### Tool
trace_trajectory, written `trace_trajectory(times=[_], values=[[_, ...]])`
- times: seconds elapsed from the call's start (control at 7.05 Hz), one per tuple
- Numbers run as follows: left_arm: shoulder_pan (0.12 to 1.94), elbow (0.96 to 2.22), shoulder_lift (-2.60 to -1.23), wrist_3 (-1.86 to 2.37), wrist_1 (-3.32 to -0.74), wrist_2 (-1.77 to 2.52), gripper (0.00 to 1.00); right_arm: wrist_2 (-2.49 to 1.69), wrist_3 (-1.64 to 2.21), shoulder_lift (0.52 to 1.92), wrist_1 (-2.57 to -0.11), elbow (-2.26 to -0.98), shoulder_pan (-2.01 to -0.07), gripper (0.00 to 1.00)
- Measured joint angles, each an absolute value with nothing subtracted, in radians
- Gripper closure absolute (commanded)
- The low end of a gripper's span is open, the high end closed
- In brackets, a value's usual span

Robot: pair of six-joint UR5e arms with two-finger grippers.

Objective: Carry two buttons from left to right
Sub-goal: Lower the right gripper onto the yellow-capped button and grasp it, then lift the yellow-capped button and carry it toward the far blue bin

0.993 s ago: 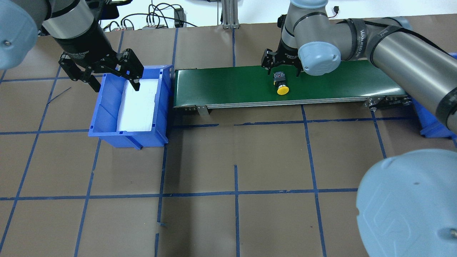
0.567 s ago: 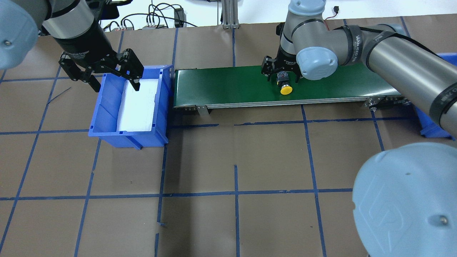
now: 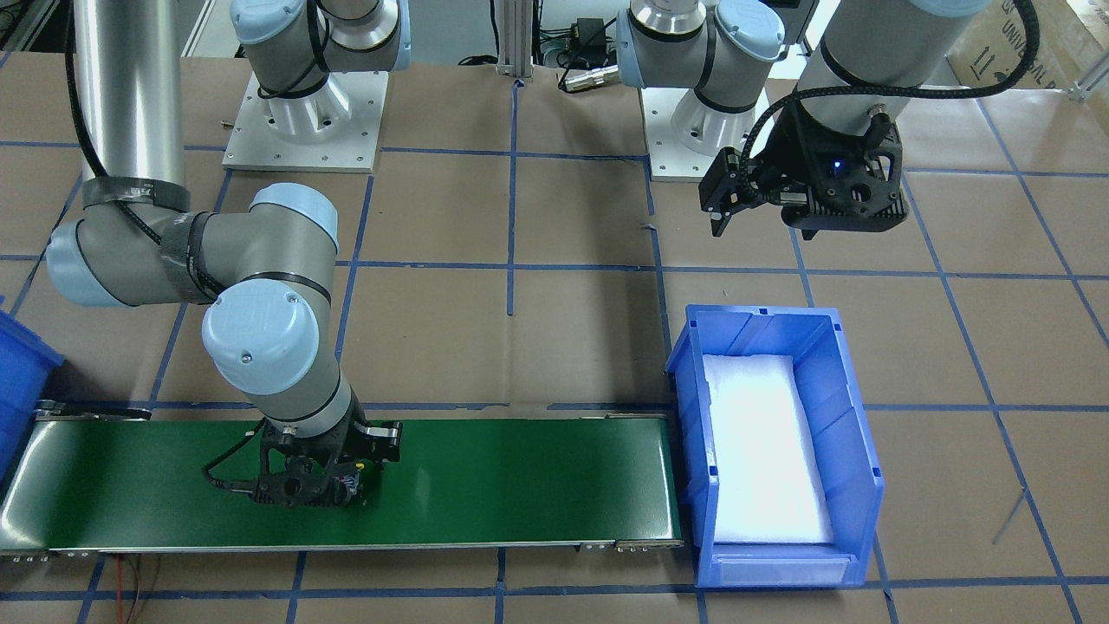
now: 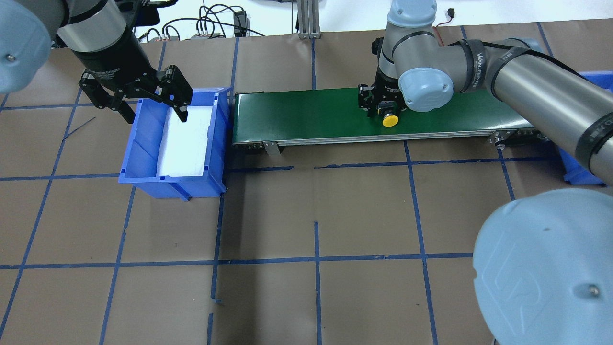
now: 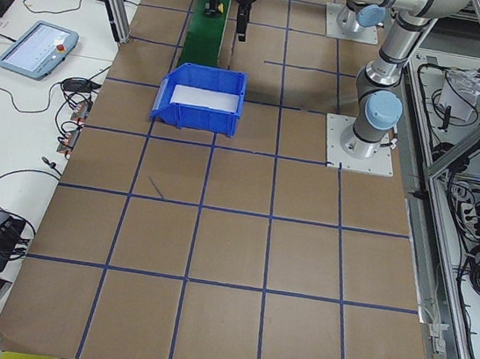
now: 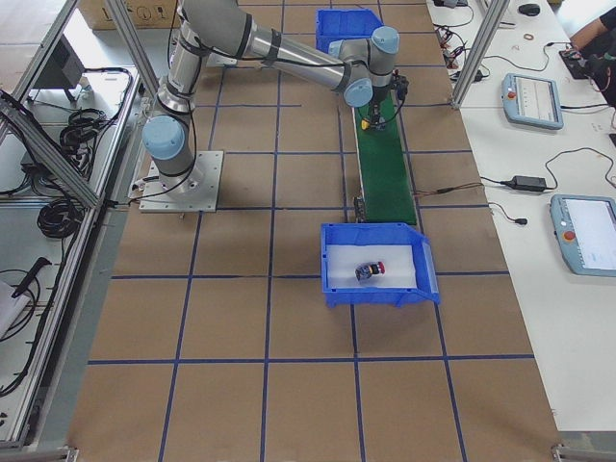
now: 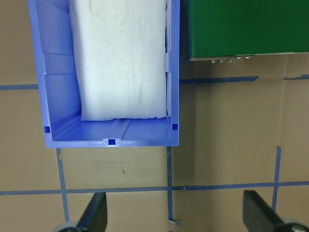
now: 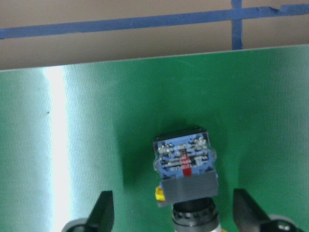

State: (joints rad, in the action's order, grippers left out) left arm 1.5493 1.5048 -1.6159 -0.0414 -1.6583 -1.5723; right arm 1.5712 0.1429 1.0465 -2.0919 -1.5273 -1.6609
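Observation:
I see empty white foam [image 3: 769, 449] in the blue bin near my left gripper. The other button already lies in plain sight on the foam in the second blue bin [image 3: 21, 380], so the yellow-capped button should go there too.
The yellow button [image 4: 391, 120] lies on its side on the green conveyor belt [image 4: 311, 115], cap toward the near edge. My right gripper [image 4: 383, 110] is low over it and open. In the right wrist view its fingers [image 8: 103, 215] stand apart on either side of the button's contact block [image 8: 185, 166] without touching it. My left gripper [image 4: 154, 112] is open and empty, above the far end of the blue bin [image 4: 172, 184]. In the exterior right view a small dark thing with a red cap [image 6: 371, 270] lies on the white foam of the other blue bin, on my right side; no other view shows it.
One foam-lined blue bin [image 3: 780, 563] stands against the belt's end [image 3: 667, 485] on my left side. A second blue bin [image 4: 582, 172] sits at the belt's other end, also seen in the front view [image 3: 17, 364]. Brown table with blue tape lines all round.
My right gripper has come down around the yellow button, which has moved slightly right along the belt. The left arm has not moved.

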Motion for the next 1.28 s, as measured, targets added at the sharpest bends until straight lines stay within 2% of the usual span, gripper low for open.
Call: trace_trajectory(times=[0.28, 0.57, 0.99, 1.28], values=[[1.549, 1.505, -1.615, -0.041, -1.658, -1.572, 0.00, 1.581, 0.116, 1.059, -2.087, -1.520, -1.644, 1.00], [1.549, 1.505, -1.615, -0.041, -1.658, -1.572, 0.00, 1.600, 0.018, 1.150, -2.011, -1.508, -1.566, 1.00], [1.549, 1.505, -1.615, -0.041, -1.658, -1.572, 0.00, 1.606, -0.321, 1.336, -1.802, -1.485, -1.299, 1.00], [1.549, 1.505, -1.615, -0.041, -1.658, -1.572, 0.00, 1.617, -0.647, 1.334, -1.780, -1.433, -1.088, 1.00]])
